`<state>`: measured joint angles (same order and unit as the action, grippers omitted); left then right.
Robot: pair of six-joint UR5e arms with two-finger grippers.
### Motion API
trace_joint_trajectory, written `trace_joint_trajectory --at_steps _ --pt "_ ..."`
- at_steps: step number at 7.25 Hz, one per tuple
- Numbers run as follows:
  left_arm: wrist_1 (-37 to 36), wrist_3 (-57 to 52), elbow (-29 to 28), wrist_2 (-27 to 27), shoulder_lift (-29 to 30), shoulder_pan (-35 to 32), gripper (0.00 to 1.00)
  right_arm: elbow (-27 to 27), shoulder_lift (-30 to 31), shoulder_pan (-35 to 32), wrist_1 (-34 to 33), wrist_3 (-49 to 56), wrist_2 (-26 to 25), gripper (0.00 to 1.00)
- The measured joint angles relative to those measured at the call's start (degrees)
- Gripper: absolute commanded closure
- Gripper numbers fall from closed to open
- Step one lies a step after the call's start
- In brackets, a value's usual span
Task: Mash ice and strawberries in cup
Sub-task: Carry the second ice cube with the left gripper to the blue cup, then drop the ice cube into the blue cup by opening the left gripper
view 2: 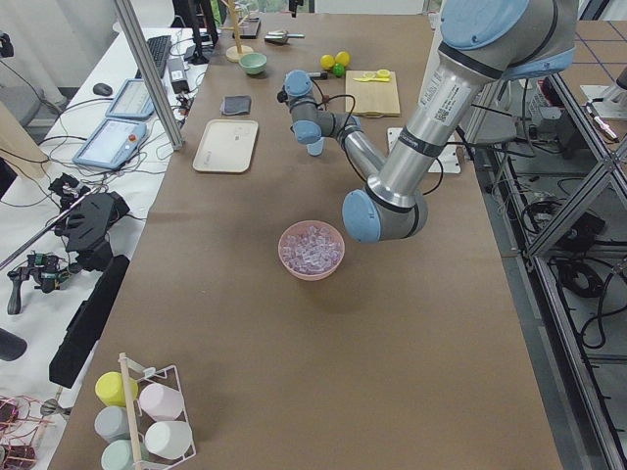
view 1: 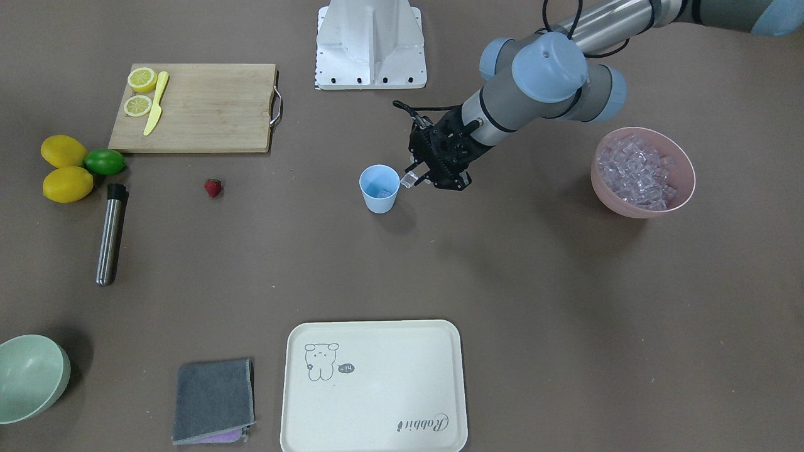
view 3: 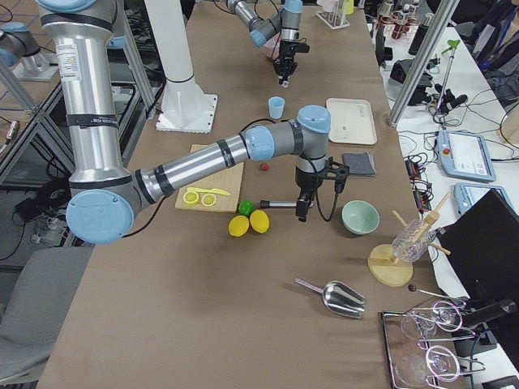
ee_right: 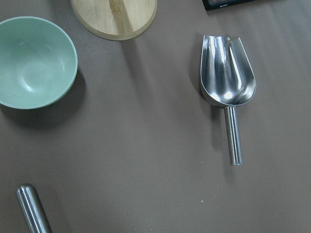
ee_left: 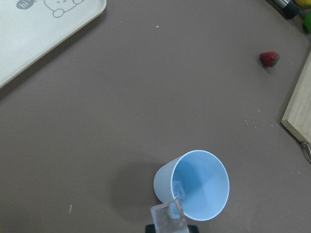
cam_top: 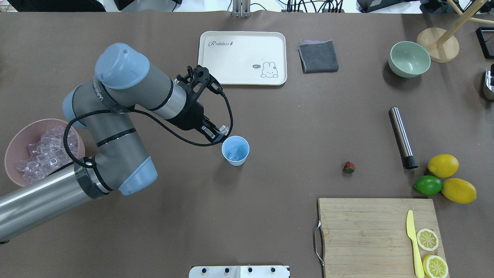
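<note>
The clear ice cube (view 1: 409,179) sticks out above the light-blue cup's rim, so the robot's left gripper should keep going across and let go over the cup's opening (view 1: 379,181).
The light-blue cup (view 1: 379,189) stands mid-table, also in the overhead view (cam_top: 236,150) and the left wrist view (ee_left: 197,187). One ice cube (cam_top: 232,156) lies in it. My left gripper (view 1: 416,179) is shut on a clear ice cube (view 1: 408,181), held just beside and above the cup's rim (ee_left: 167,217). The pink bowl (view 1: 619,202) holds many ice cubes (view 1: 637,171). The strawberry (view 1: 213,187) lies on the table, apart from the cup. My right gripper (view 3: 301,215) shows in the exterior right view, open and empty.
A steel muddler (view 1: 111,233) lies near two lemons (view 1: 65,168) and a lime (view 1: 105,161). A cutting board (view 1: 207,110) carries lemon halves and a yellow knife. A white tray (view 1: 374,386), grey cloth (view 1: 213,400), green bowl (view 1: 28,376) and metal scoop (ee_right: 228,82) are also around.
</note>
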<state>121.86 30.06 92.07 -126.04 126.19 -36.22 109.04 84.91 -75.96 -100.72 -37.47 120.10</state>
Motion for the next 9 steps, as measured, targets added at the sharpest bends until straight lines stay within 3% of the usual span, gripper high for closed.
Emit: trace_joint_trajectory --at_steps 2,5,6,7,8,9 --pt "1.8 1.6 -0.3 4.5 0.3 3.3 1.00 0.1 0.0 0.0 0.0 0.0 0.0 0.00" --pt "3.2 2.1 -0.7 6.0 0.1 4.5 1.00 0.2 0.5 0.0 0.0 -0.1 0.0 0.00" --pt "3.5 2.0 -1.3 6.0 0.1 4.4 0.68 0.3 0.6 0.0 0.0 -0.1 0.0 0.00" --pt "4.3 1.9 -1.9 6.1 0.2 4.4 0.30 0.4 0.7 0.0 0.0 -0.2 0.0 0.00" --pt "5.4 1.9 -2.5 6.1 0.2 4.3 0.23 0.4 0.7 0.0 0.0 -0.2 0.0 0.00" --pt "6.2 1.8 -2.8 6.0 0.1 4.2 0.06 0.3 0.7 0.0 0.0 -0.2 0.0 0.00"
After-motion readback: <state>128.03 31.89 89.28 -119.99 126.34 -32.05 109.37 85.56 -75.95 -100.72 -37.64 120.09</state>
